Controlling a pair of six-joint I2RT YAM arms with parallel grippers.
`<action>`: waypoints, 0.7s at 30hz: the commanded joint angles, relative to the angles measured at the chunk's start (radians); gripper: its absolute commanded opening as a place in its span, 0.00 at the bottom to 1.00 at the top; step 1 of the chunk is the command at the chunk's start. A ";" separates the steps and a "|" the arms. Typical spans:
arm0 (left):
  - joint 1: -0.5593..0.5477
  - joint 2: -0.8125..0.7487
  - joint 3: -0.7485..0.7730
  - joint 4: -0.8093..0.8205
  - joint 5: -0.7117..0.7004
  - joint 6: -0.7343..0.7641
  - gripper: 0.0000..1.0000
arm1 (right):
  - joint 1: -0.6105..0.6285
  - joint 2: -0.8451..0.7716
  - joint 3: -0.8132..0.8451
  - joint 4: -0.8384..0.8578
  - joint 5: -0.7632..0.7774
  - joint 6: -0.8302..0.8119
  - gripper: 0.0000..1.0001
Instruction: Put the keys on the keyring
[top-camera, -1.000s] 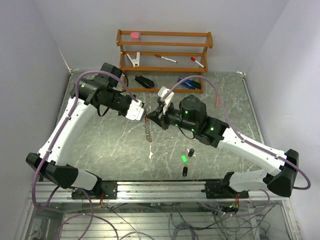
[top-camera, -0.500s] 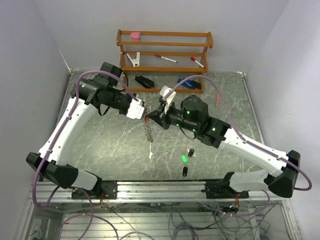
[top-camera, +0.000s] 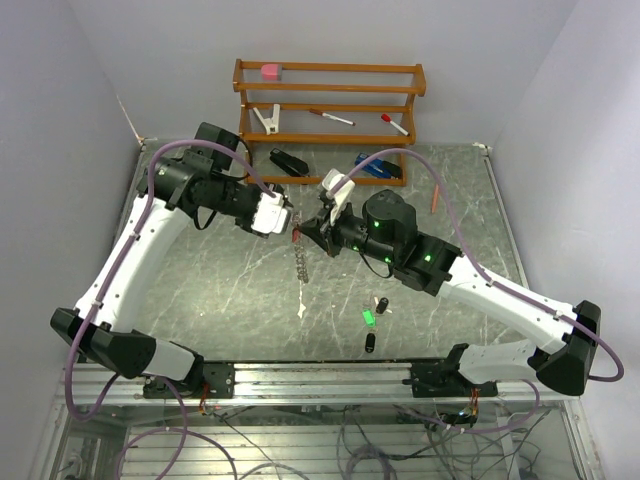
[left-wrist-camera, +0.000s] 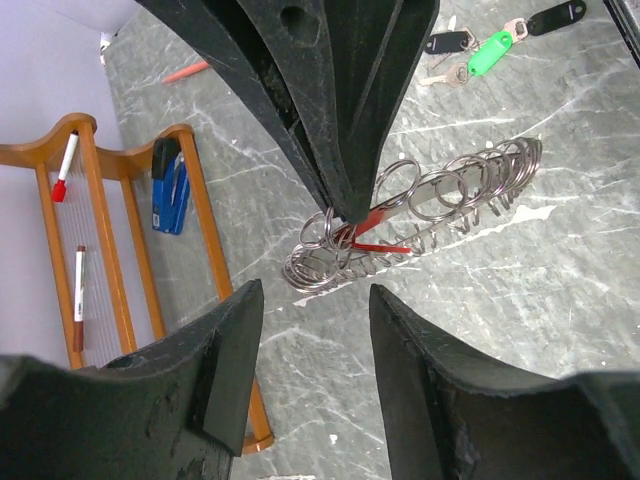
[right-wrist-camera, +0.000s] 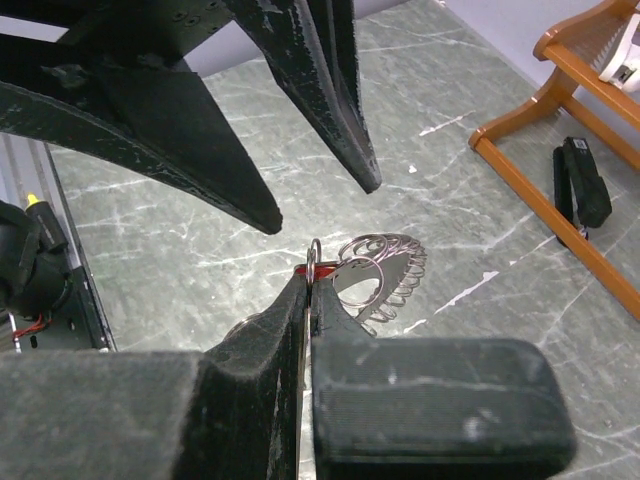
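The keyring (left-wrist-camera: 455, 190) hangs from my right gripper alone and keeps that hand busy. My left gripper should grab the loop (left-wrist-camera: 314, 232) next to the red piece before my right gripper opens.
The keyring (top-camera: 298, 262) hangs as a bunch of silvery loops from my right gripper (top-camera: 303, 233), down to the table. In the right wrist view my right gripper (right-wrist-camera: 312, 285) is shut on a thin loop of the keyring (right-wrist-camera: 385, 270), with the red key (right-wrist-camera: 303, 270) at its fingertips. In the left wrist view the keyring (left-wrist-camera: 450, 190) and the red key (left-wrist-camera: 378, 222) hang under the right fingers. My left gripper (top-camera: 290, 222) is open and empty just left of them (left-wrist-camera: 315, 300). A green key (top-camera: 368, 318) and two black keys (top-camera: 381, 304) (top-camera: 369, 343) lie on the table.
A wooden rack (top-camera: 330, 100) at the back holds markers, a clip and a pink block. A black stapler (top-camera: 289, 162) and a blue object (top-camera: 375, 166) lie in its bottom tier. An orange pen (top-camera: 434, 203) lies at the right. A white scrap (top-camera: 301, 311) lies near the keys.
My left gripper has drawn back a little to the far left, away from the right fingertips. My right gripper has shifted slightly farther with the keyring held.
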 joint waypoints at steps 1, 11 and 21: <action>0.008 -0.025 -0.010 0.013 0.050 -0.035 0.57 | -0.007 -0.029 0.016 0.025 0.031 0.012 0.00; 0.008 -0.021 -0.087 0.111 0.107 -0.098 0.53 | -0.009 -0.008 0.028 0.054 0.006 0.026 0.00; 0.008 -0.015 -0.073 0.136 0.103 -0.113 0.31 | -0.009 -0.012 0.017 0.079 -0.001 0.039 0.00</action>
